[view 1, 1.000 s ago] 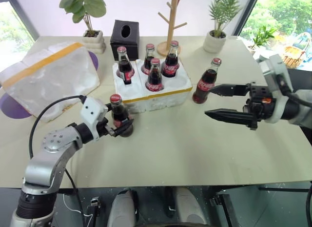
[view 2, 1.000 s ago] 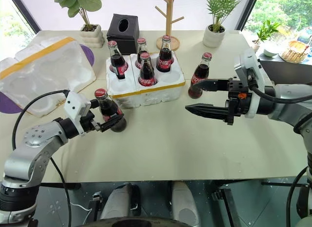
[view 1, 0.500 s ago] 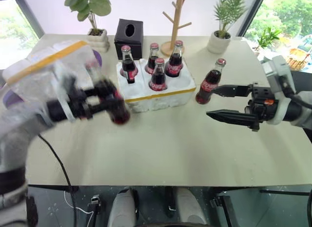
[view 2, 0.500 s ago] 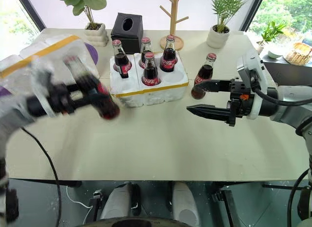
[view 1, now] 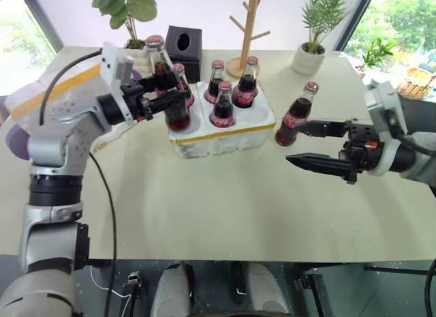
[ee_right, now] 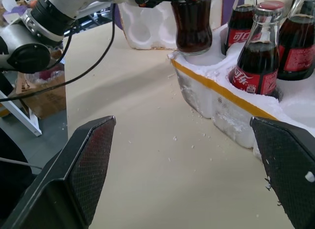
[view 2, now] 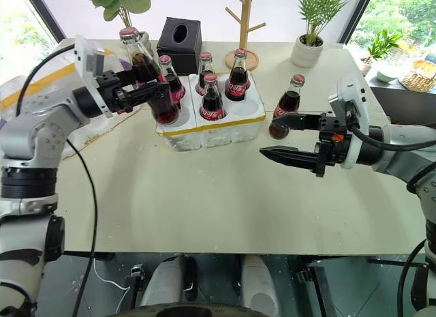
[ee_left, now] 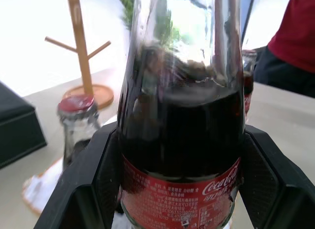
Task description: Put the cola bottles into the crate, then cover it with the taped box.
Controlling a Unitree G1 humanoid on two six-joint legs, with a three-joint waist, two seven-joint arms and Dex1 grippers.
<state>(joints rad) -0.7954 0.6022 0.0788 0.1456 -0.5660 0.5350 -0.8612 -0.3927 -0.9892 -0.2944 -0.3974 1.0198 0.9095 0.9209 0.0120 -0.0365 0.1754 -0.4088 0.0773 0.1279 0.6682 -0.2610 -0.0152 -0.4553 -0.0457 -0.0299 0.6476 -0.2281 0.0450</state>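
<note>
I expect the standing cola bottle (view 1: 296,114) to stop part of the way down when I lower it into the crate, because the bottles in there are sunk around their red labels (view 1: 222,120).
My left gripper (view 1: 167,103) is shut on a cola bottle (view 1: 165,85), holding it upright in the air just over the front left corner of the crate (view 1: 225,134). In the left wrist view the black fingers (ee_left: 81,189) press both sides of its red label (ee_left: 182,199). The crate, white foam with a yellow stripe, holds several cola bottles (view 1: 223,104). One more bottle (view 1: 293,116) stands on the table to the crate's right. My right gripper (view 1: 293,144) hovers open beside and in front of it. The taped box (view 2: 34,92) lies at the far left, partly behind my left arm.
A black tissue box (view 1: 184,43), a wooden rack (view 1: 248,31) and two potted plants (view 1: 129,10) (view 1: 310,37) stand along the table's far edge. A purple mat (view 1: 17,136) lies under the taped box. A person in red (ee_left: 300,27) shows past the table.
My left gripper closed on the bottle that stood in front of the crate and lifted it up and forward over the crate's corner. The right arm has stayed still.
</note>
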